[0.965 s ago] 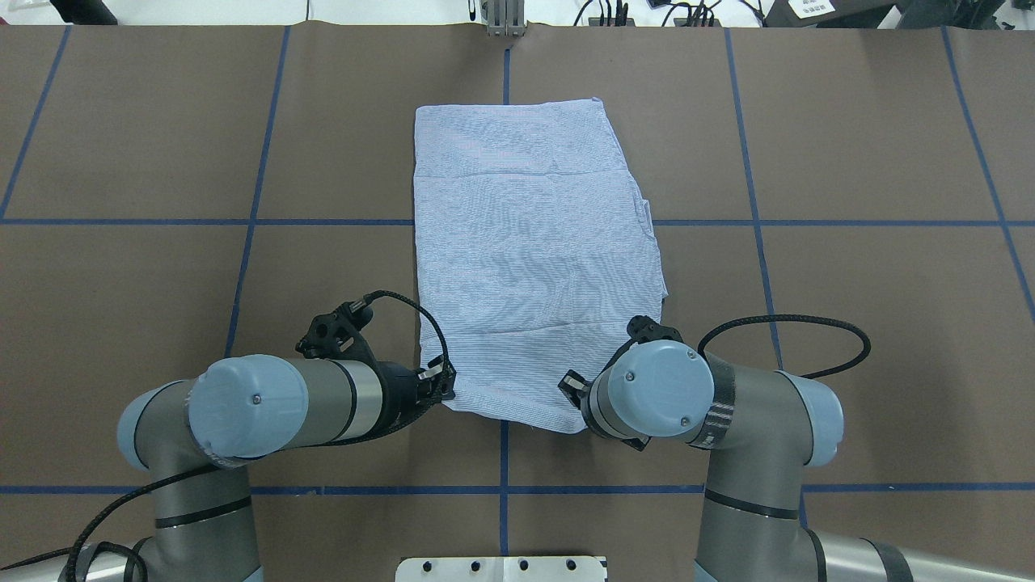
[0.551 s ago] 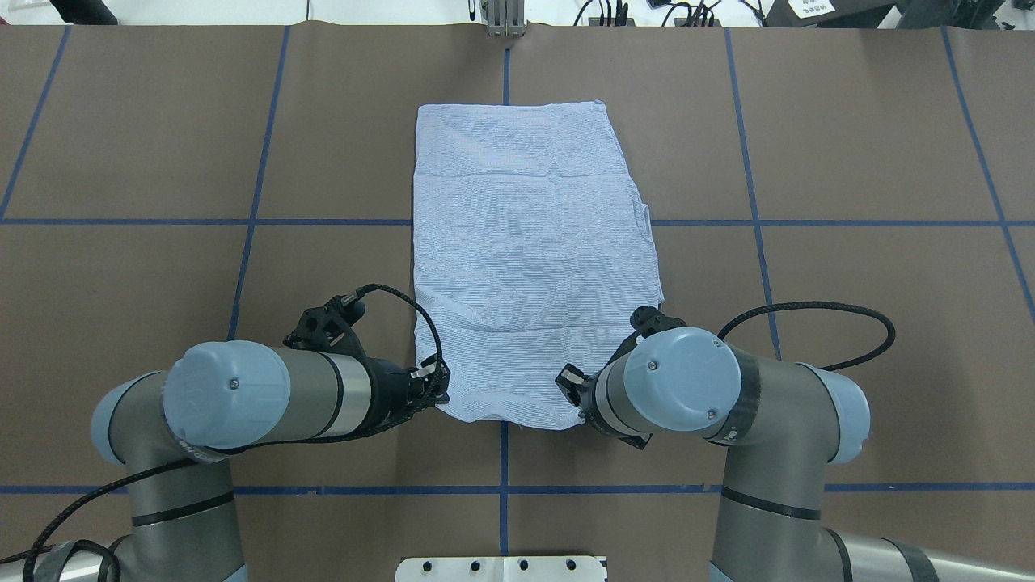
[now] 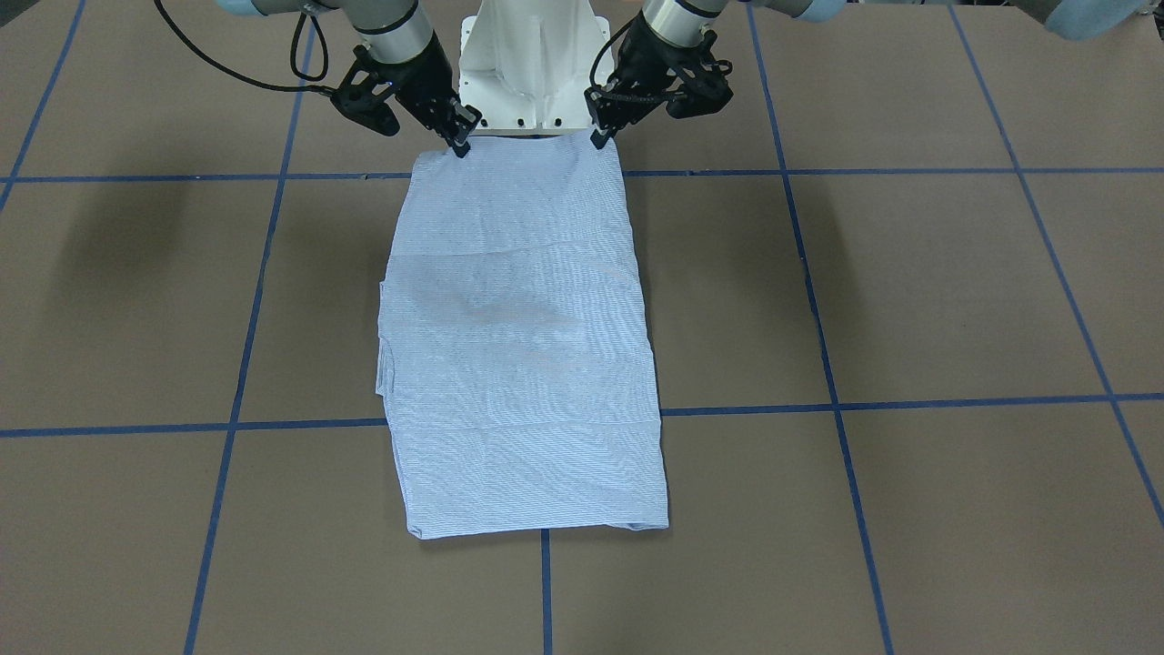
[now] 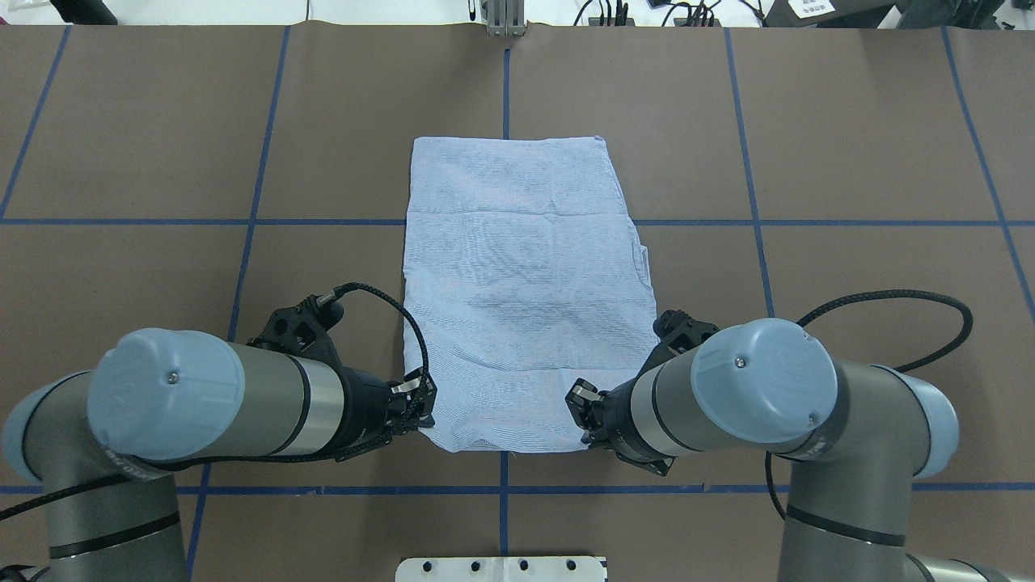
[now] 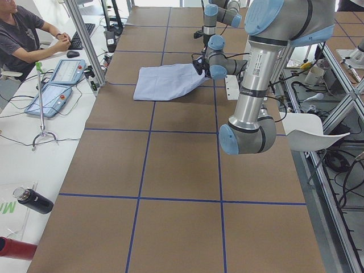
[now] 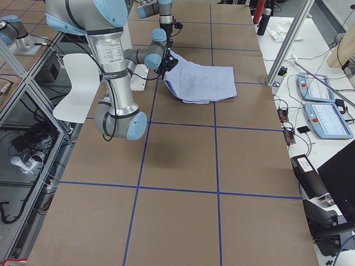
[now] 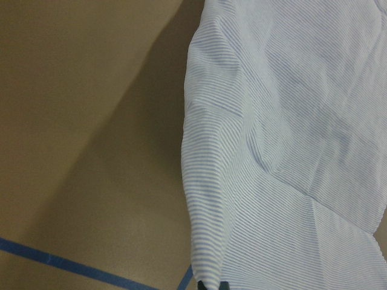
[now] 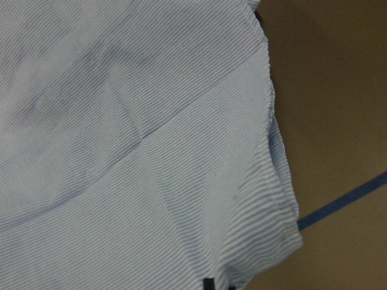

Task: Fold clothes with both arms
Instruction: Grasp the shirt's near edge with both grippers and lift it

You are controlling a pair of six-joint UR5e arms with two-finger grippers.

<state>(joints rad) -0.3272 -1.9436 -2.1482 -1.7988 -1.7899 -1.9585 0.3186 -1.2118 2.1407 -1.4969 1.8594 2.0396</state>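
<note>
The shirt's far edge (image 3: 536, 530) is a long way from the pedestal (image 3: 536, 96), so the robot's right gripper and left gripper should pull the shirt closer before they fold its near edge forward.
The clothes are one light blue striped shirt (image 4: 521, 283), folded into a long rectangle on the brown table; it also shows as the shirt (image 3: 523, 337). Both arms reach in from the robot's side. My left gripper (image 4: 424, 408) is shut on the near left corner of the shirt. My right gripper (image 4: 584, 412) is shut on the near right corner. In the front-facing view the right gripper (image 3: 461, 146) and left gripper (image 3: 600, 138) hold that edge slightly raised. Both wrist views are filled with striped fabric (image 7: 284, 151) (image 8: 151, 151) running down to the fingertips.
Blue tape lines (image 4: 503, 489) divide the brown table (image 4: 849, 323) into squares. The white pedestal base (image 4: 501, 568) stands just behind the grippers. A seated person (image 5: 25, 34) and control pendants (image 5: 54, 85) are at a side desk beyond the table's far edge.
Both arms have drawn back toward the robot's base. The shirt has slid with them, its far edge now closer to the robot.
</note>
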